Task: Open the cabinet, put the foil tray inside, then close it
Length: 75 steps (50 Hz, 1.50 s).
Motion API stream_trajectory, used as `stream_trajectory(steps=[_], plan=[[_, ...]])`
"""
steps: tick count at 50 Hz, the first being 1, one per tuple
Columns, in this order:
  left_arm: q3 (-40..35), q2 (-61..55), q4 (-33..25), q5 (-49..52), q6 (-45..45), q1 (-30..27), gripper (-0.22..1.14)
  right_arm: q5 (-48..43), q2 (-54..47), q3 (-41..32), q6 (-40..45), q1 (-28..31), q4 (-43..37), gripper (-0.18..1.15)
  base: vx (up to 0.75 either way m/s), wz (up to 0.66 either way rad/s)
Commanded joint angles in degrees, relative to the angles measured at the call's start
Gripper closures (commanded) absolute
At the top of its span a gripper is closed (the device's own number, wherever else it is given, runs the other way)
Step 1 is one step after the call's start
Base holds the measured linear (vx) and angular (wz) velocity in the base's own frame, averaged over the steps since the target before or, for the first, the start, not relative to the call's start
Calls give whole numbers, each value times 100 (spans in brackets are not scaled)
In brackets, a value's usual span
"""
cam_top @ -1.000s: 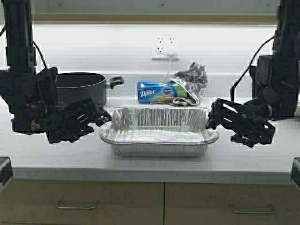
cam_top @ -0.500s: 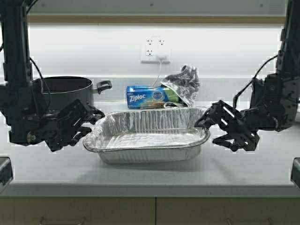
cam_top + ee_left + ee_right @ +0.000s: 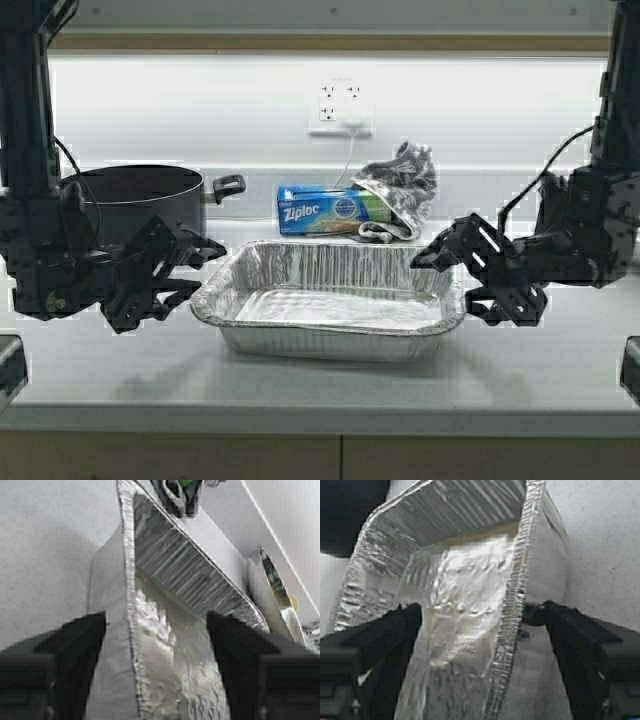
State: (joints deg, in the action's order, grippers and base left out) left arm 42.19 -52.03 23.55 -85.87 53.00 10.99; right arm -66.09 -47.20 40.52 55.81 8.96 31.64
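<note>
I expect the foil tray (image 3: 332,308) to keep its open shape when I lift both ends, because it has a rolled rim (image 3: 330,328) and ribbed sides that brace it.
The foil tray (image 3: 330,300) sits flat on the grey countertop in the middle of the high view. My left gripper (image 3: 205,268) is open and straddles the tray's left end rim, one finger inside and one outside. In the left wrist view, that gripper (image 3: 156,625) has the rim (image 3: 131,605) between its fingers, not touching. My right gripper (image 3: 448,280) is open and straddles the right end rim. In the right wrist view (image 3: 472,615), its outer finger (image 3: 540,616) touches the rim (image 3: 517,600). Of the cabinets a tan strip (image 3: 330,42) shows at the top; the base cabinet's tan fronts show along the bottom.
A black pot (image 3: 140,195) stands behind my left gripper. A blue Ziploc box (image 3: 330,210) and a grey-and-white patterned cloth (image 3: 400,175) lie behind the tray, below a wall outlet (image 3: 340,105). Base cabinet fronts (image 3: 200,460) run under the counter's front edge.
The robot has driven closer to the counter, so the scene has shifted. Both grippers have moved inward from beside the tray to straddle its two end rims.
</note>
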Motion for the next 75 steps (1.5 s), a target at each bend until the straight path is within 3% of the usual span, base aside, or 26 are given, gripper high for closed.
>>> stream_trajectory(steps=[1, 19, 28, 32, 35, 38, 41, 44, 48, 51, 60, 75], plan=[[-176, 211, 18, -26, 26, -9, -3, -158, 97, 18, -18, -167, 18, -6, 2, 4], [-562, 70, 193, 360, 396, -9, -2, -404, 70, 132, 9, -492, 255, -2, 1, 1], [-721, 26, 624, 396, 668, -9, 5, -483, 26, 158, 9, -492, 316, 19, 0, 0], [-756, 9, 826, 396, 756, -9, 21, -519, 0, 167, 79, -492, 369, 41, 0, 0], [-756, 9, 967, 396, 782, -9, 45, -571, -9, 176, 88, -492, 378, 62, 0, 0], [-703, 44, 1037, 396, 782, -9, 76, -694, 0, 220, 70, -492, 387, 87, 0, 0], [-615, 105, 1055, 396, 747, -9, 101, -896, 9, 281, 123, -492, 396, 102, 0, 0], [-527, 176, 1055, 396, 738, -18, 103, -1055, 26, 325, 167, -492, 396, 100, 0, 0], [-387, 299, 1055, 378, 738, -9, 89, -1204, 114, 439, 220, -492, 466, 88, 0, 0], [-255, 439, 1063, 334, 738, -9, 84, -1257, 220, 510, 334, -483, 659, 87, 0, 0], [308, 967, 1063, 220, 738, -9, 90, -1266, 721, 809, 510, -492, 1169, 90, 0, 0], [1336, 2206, 1072, 220, 773, -9, 89, -1257, 1687, 1617, 545, -501, 1230, 90, 0, 0]])
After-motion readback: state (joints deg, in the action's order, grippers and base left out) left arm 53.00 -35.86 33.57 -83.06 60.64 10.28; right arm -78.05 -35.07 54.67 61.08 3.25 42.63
